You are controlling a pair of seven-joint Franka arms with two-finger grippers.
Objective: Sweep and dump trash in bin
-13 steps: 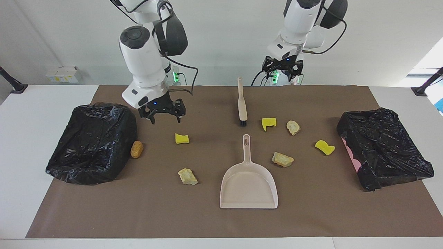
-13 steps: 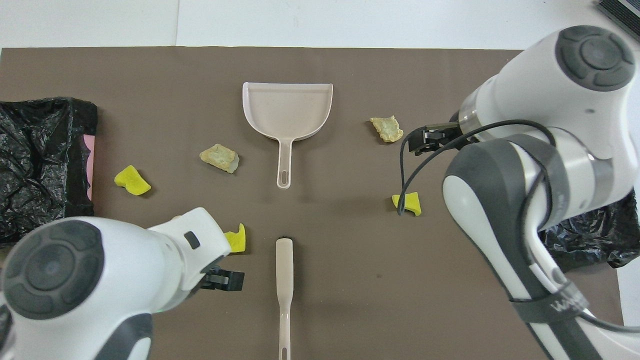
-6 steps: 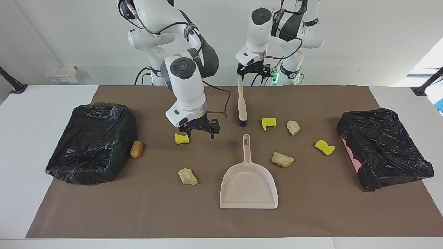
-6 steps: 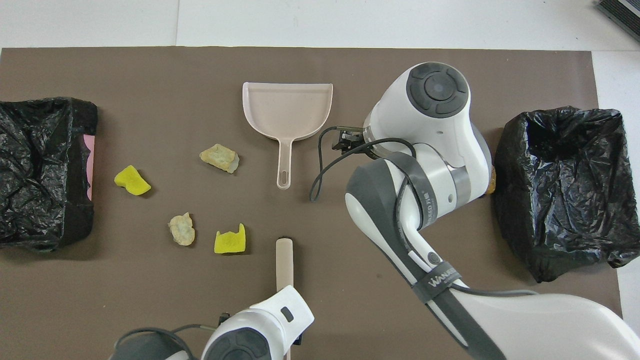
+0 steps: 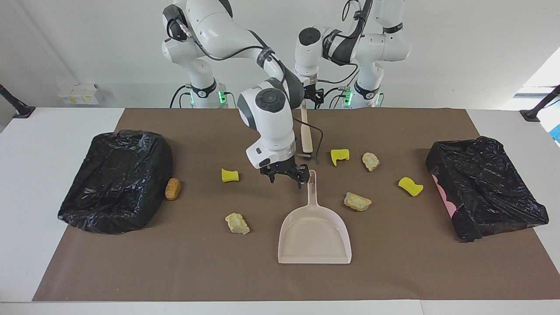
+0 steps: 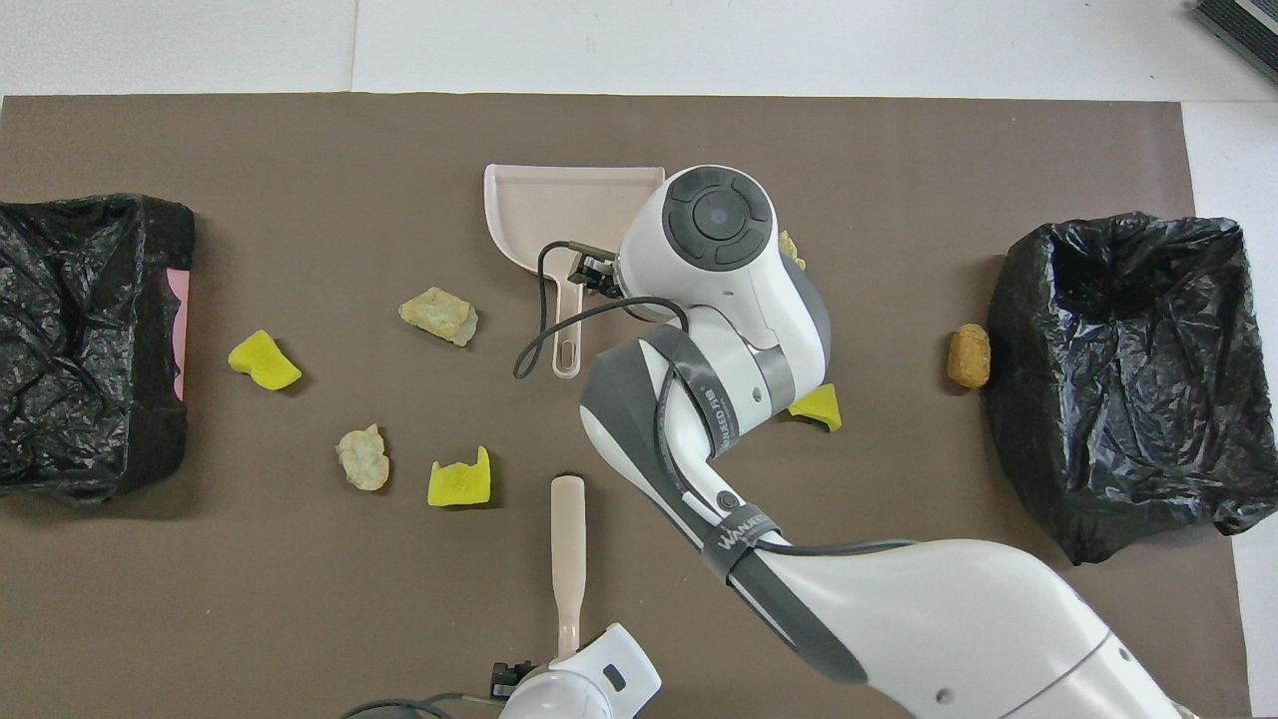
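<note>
I expect the beige dustpan (image 6: 568,214) to hold several pieces of trash together when I carry it to the bin, because it has a raised curved rim (image 6: 498,240).
Several pieces of trash lie on the brown mat: yellow chunks (image 5: 229,175) (image 5: 340,156) (image 5: 410,186), beige lumps (image 5: 237,223) (image 5: 370,161) (image 5: 358,201) and an orange-brown lump (image 5: 173,188). The beige dustpan (image 5: 315,236) lies flat at mid-table, its handle (image 5: 311,181) toward the robots. My right gripper (image 5: 286,180) hangs open low over the mat, right beside the handle's end, holding nothing. The brush (image 5: 306,131) lies nearer the robots, bristles toward the dustpan. My left gripper (image 5: 313,97) is open at the brush handle's tip.
Two bins lined with black bags stand on the mat, one (image 5: 116,181) at the right arm's end beside the orange-brown lump, one (image 5: 485,188) at the left arm's end. In the overhead view the right arm covers part of the dustpan (image 6: 539,210).
My right gripper has swung from beside the black bin, past a yellow chunk, to the dustpan handle. My left gripper has come over to the tip of the brush handle. The trash has not moved.
</note>
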